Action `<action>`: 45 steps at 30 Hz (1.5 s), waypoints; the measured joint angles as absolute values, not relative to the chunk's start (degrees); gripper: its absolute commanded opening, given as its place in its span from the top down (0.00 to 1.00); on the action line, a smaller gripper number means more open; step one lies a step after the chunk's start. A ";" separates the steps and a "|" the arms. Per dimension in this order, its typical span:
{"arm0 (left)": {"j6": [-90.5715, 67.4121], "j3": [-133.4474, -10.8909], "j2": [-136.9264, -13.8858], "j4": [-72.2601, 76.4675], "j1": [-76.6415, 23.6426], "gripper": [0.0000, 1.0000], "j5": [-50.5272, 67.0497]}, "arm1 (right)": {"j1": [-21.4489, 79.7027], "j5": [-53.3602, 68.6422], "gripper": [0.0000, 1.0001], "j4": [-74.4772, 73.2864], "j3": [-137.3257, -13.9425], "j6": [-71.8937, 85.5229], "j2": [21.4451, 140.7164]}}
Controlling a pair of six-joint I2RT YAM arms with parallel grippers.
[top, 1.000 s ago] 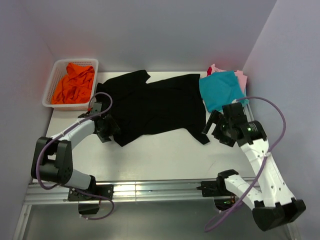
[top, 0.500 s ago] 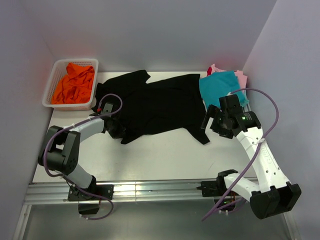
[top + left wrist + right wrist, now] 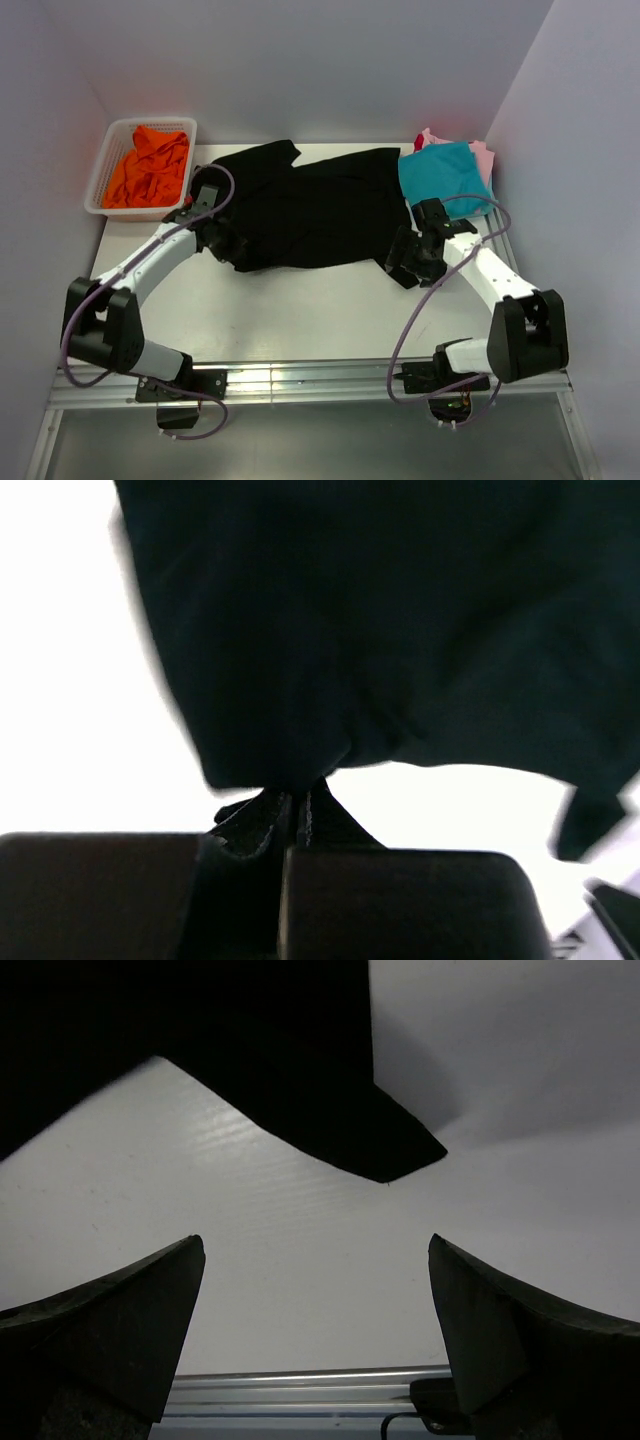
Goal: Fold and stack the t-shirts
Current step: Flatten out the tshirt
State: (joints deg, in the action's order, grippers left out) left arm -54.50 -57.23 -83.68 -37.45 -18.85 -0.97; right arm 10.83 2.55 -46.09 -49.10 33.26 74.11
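I need to straighten the black t-shirt's near edge [image 3: 372, 261] before folding, because it is crooked and its corner sticks out at a slant. My right gripper should grab that corner [image 3: 398, 1152] and pull the t-shirt's edge straight.
A large black t-shirt [image 3: 310, 210] lies spread across the middle of the table. My left gripper [image 3: 228, 246] is shut on its near left corner; in the left wrist view the cloth [image 3: 380, 630] bunches into the closed left gripper [image 3: 295, 800]. My right gripper [image 3: 405, 262] stands open just in front of the shirt's near right corner [image 3: 330, 1110], with only bare table between the fingers of the right gripper [image 3: 315, 1250]. A teal t-shirt [image 3: 445, 178] tops a pile with pink [image 3: 483, 155] and red [image 3: 419, 141] at the back right. An orange t-shirt [image 3: 148, 165] lies in the basket.
The white mesh basket [image 3: 100, 182] stands at the back left beside the wall. Walls close the table at the left, back and right. A metal rail [image 3: 300, 380] runs along the near edge, also seen as a rail [image 3: 300, 1385] in the right wrist view.
My left gripper has gone from open to shut on the black shirt's corner and drawn it slightly back. The right arm has swung left and down to the shirt's near right corner.
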 measured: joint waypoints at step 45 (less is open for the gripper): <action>-58.94 -60.16 -62.85 -60.88 -18.85 1.00 -5.45 | 17.02 6.15 0.00 -42.46 -37.87 47.09 69.45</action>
State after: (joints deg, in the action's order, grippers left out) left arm -58.94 -60.16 -62.85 -60.88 -18.85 -5.45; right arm 17.02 6.15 -42.46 -37.87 47.09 69.45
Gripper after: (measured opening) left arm 0.026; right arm 0.999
